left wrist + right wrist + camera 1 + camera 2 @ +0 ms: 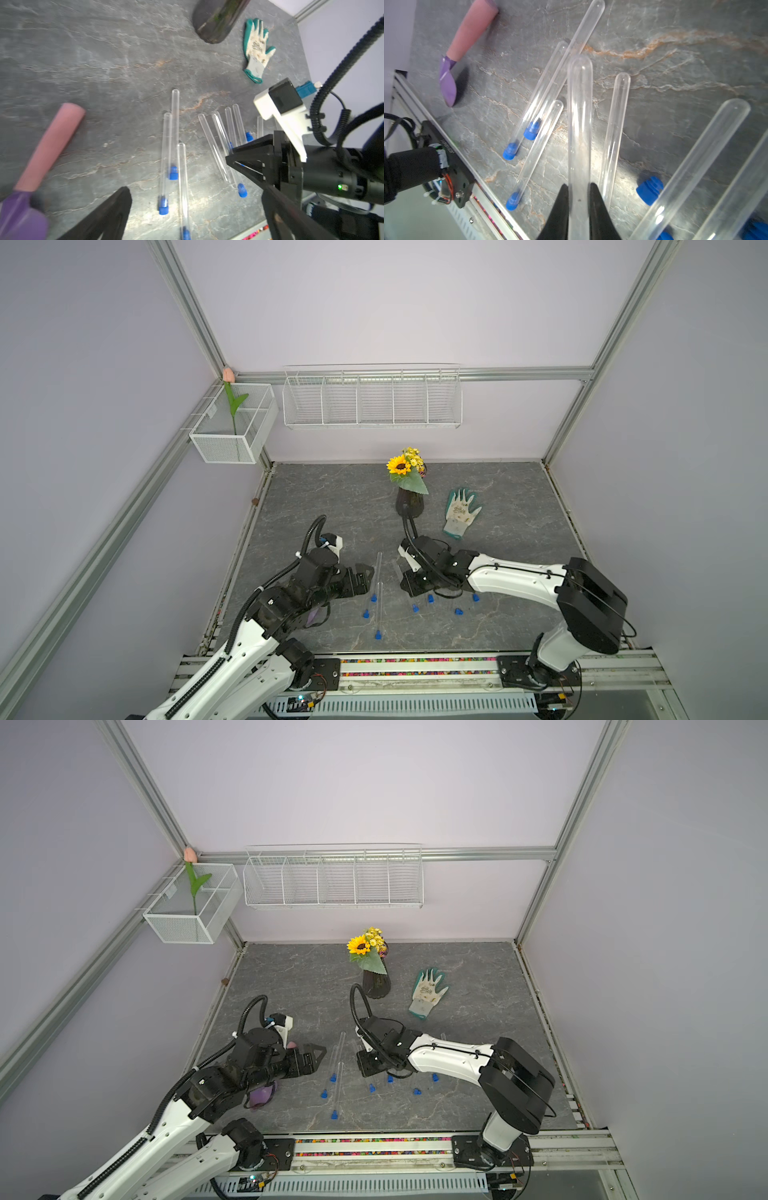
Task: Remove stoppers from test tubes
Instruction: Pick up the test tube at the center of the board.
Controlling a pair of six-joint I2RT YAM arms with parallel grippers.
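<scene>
My left gripper is moving in, as the held test tube's rounded end [580, 66] sticks out clear of my right gripper. My left gripper should go on before its open fingers close on the glass [579, 124].
Several clear test tubes [379, 585] lie on the grey table between my two grippers. In the right wrist view my right gripper [579, 188] is shut on one test tube [579, 124], whose rounded end points away; its other end is hidden behind the jaws. Three tubes to its left carry blue stoppers [531, 130] in their mouths. A ribbed blue stopper [650, 190] shows on the table beside the held tube. My left gripper [195, 199] hangs open over three stoppered tubes [166, 155], touching none. In both top views blue stoppers [333, 1077] dot the table.
A purple scoop with a pink handle [52, 145] lies under my left arm. A dark vase of flowers [409, 504] and a work glove [461, 512] sit behind the tubes. Wire baskets [372, 398] hang on the back wall. A rail [415, 668] runs along the table's front edge.
</scene>
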